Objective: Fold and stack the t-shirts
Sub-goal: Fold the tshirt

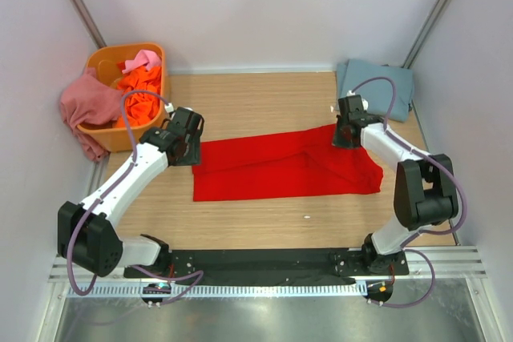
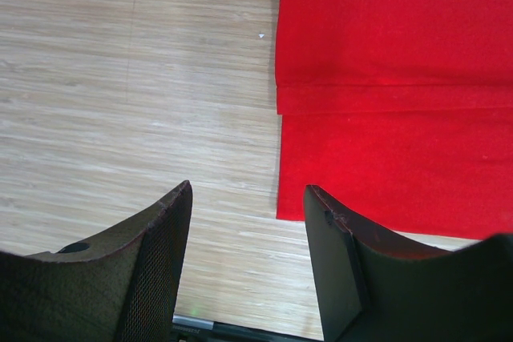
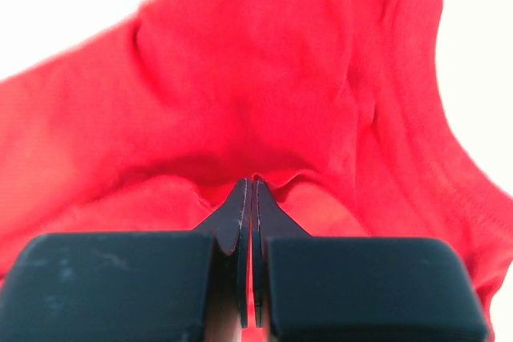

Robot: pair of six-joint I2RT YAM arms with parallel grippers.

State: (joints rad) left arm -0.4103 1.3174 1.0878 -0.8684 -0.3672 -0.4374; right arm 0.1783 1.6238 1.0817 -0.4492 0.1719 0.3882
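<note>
My right gripper should keep pulling to the t-shirt's near edge (image 1: 331,195) and let go there, because it is pinching the red t-shirt's upper layer and its lower layer (image 1: 317,183) lies flat ahead.
A bright red t-shirt (image 1: 280,170) lies folded lengthwise across the middle of the wooden table. My right gripper (image 1: 345,138) is at its far right end, shut on a pinch of the red cloth (image 3: 240,78), which bunches up around the closed fingertips (image 3: 252,182). At the shirt's left end my left gripper (image 1: 191,150) stands open and raised over bare wood. The red shirt's edge (image 2: 393,78) lies just beyond its right finger (image 2: 337,238), and nothing is between the fingers. A folded grey-blue t-shirt (image 1: 377,86) rests at the back right.
An orange plastic tub (image 1: 100,58) stands at the back left, holding an orange shirt (image 1: 143,90) and a pink one (image 1: 144,59). A dusty rose shirt (image 1: 84,102) hangs over its left rim. White walls close in three sides.
</note>
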